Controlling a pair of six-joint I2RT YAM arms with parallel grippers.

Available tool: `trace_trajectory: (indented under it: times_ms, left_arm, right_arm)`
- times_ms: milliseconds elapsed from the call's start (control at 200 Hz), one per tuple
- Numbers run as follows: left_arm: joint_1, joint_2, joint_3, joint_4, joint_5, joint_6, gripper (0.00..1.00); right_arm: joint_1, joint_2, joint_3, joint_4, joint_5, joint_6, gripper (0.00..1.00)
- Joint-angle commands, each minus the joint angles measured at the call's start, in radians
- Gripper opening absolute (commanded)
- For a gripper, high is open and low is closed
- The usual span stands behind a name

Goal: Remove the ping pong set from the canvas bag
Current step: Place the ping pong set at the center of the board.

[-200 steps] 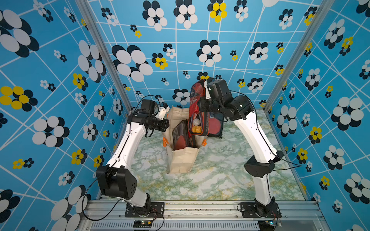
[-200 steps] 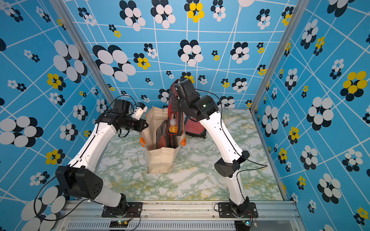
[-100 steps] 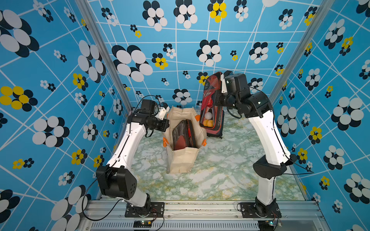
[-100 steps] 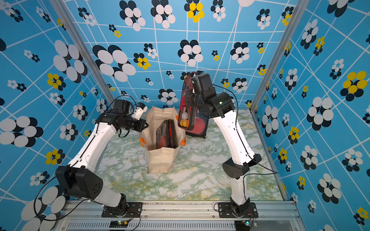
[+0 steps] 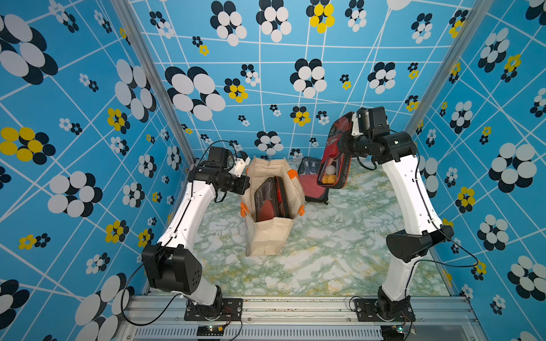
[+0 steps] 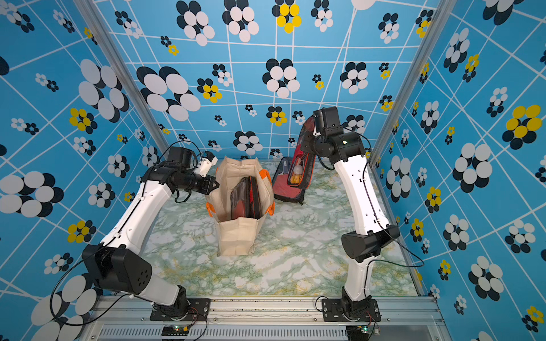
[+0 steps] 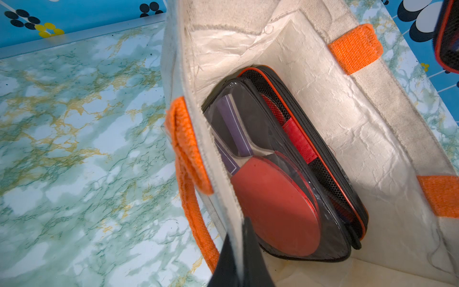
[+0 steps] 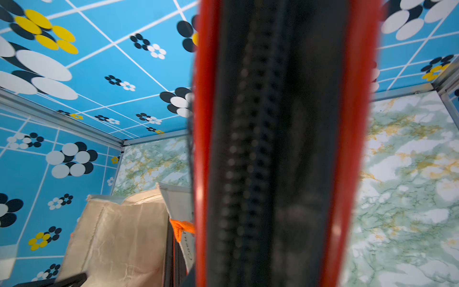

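Observation:
I keep carrying the case with balls there (image 5: 353,183) in my right gripper until it touches down, because the marble (image 5: 358,184) next to the lying case, away from the bag, is open.
The cream canvas bag (image 5: 267,236) (image 6: 236,236) with orange handles stands upright and open on the marble table. My left gripper (image 5: 245,185) (image 6: 215,184) is shut on the bag's left rim; in the left wrist view its dark fingers (image 7: 248,258) pinch the fabric wall. Two black ping pong set cases stand side by side inside the bag, with a red paddle showing. My right gripper (image 5: 344,141) (image 6: 305,144) is shut on another ping pong set case (image 5: 334,159) (image 8: 273,149), held in the air right of the bag, with balls visible inside. That case hides the right jaws in the wrist view.
A fourth black and red case (image 5: 311,183) (image 6: 285,186) lies on the table behind and right of the bag, under the hanging case. Blue flowered walls close in the back and both sides. Bare marble table (image 5: 339,251) lies in front of the bag.
My right arm has carried its case from above the bag's mouth rightward toward the back right corner. The left gripper and the bag have not moved.

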Motion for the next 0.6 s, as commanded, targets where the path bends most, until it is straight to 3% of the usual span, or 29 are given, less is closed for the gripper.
trace_trajectory:
  times_ms: [0, 595]
  left_arm:
    - [0.004, 0.011, 0.007, 0.014, -0.003, 0.008, 0.00]
    - [0.006, 0.008, -0.002, 0.014, -0.001, 0.010, 0.00]
  right_arm:
    - [-0.048, -0.060, -0.071, 0.170, -0.092, -0.011, 0.00]
    - [-0.411, -0.031, -0.553, 0.539, -0.509, 0.071, 0.00]
